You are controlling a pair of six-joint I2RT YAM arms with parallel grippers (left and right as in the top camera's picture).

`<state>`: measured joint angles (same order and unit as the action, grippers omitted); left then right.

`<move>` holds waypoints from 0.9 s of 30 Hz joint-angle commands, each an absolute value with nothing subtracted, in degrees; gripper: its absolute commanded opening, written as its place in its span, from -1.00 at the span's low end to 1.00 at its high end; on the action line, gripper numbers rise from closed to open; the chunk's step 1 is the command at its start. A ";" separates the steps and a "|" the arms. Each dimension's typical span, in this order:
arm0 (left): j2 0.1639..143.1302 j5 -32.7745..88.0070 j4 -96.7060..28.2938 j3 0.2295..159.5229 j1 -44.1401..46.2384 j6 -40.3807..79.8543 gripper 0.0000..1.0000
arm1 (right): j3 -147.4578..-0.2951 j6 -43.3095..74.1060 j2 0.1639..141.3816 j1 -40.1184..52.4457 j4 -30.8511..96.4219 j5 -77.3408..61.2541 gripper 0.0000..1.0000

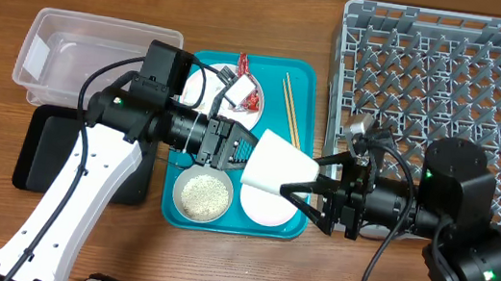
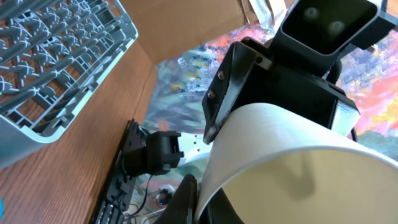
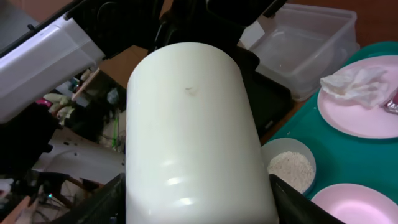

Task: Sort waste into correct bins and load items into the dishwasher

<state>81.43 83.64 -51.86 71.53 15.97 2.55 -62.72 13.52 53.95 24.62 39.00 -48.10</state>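
The robot's left gripper has the white cup by its rim (image 1: 257, 159), and the grey dish rack is on the right arm's side, so next the right gripper grips the closed end (image 1: 304, 179) of the cup and loads it.
A white cup (image 1: 277, 163) hangs on its side above the teal tray (image 1: 307, 80). My left gripper (image 1: 235, 148) is shut on its rim; in the left wrist view (image 2: 202, 199) the fingers pinch the cup wall (image 2: 292, 162). My right gripper (image 1: 314, 186) is open, one finger on each side of the cup's closed end (image 3: 193, 124). On the tray lie a white bowl of rice (image 1: 204, 194), a pink bowl (image 1: 266, 206), chopsticks (image 1: 291, 107) and a pale plate (image 3: 360, 115) with a crumpled napkin (image 3: 354, 84) and a red wrapper (image 1: 242, 62).
The grey dish rack (image 1: 452, 80) stands at the right, behind my right arm. The clear tub (image 1: 96, 57) and the black tray (image 1: 46, 148) are left of the teal tray, under my left arm.
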 commanded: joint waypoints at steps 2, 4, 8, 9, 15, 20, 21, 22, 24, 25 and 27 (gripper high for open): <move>81.30 82.32 -51.81 72.14 17.93 1.26 -0.92 | -62.74 13.41 56.10 25.06 37.65 -49.15 0.15; 81.30 81.45 -52.05 72.14 17.93 1.28 -0.69 | -62.74 13.02 55.57 25.02 37.71 -48.90 0.15; 81.30 72.99 -53.69 72.14 17.93 1.34 0.43 | -62.74 13.04 53.08 25.02 40.29 -42.44 0.14; 81.30 67.88 -54.43 72.14 17.93 1.80 0.49 | -62.74 13.08 52.07 25.02 42.09 -38.68 0.14; 81.30 42.44 -57.45 72.14 17.93 8.23 0.61 | -64.29 18.28 47.88 25.02 53.67 -15.22 0.12; 81.30 36.91 -58.17 72.14 17.93 9.89 0.61 | -66.52 28.18 48.23 25.02 65.28 2.57 0.08; 81.30 36.88 -58.28 72.14 17.93 9.87 0.60 | -66.50 30.13 48.71 25.02 67.29 4.97 0.07; 81.30 36.88 -58.37 72.14 17.93 9.89 0.58 | -66.50 31.64 49.54 25.02 69.54 7.31 0.07; 81.30 36.86 -58.59 72.14 18.11 9.87 0.55 | -66.50 35.03 51.79 25.02 73.34 11.46 0.08; 81.30 36.86 -58.81 72.14 18.24 9.87 0.53 | -66.50 36.56 53.21 25.02 74.94 13.08 0.08; 81.30 36.82 -59.16 72.14 18.50 9.87 0.49 | -66.50 37.78 56.55 25.02 76.71 14.00 0.10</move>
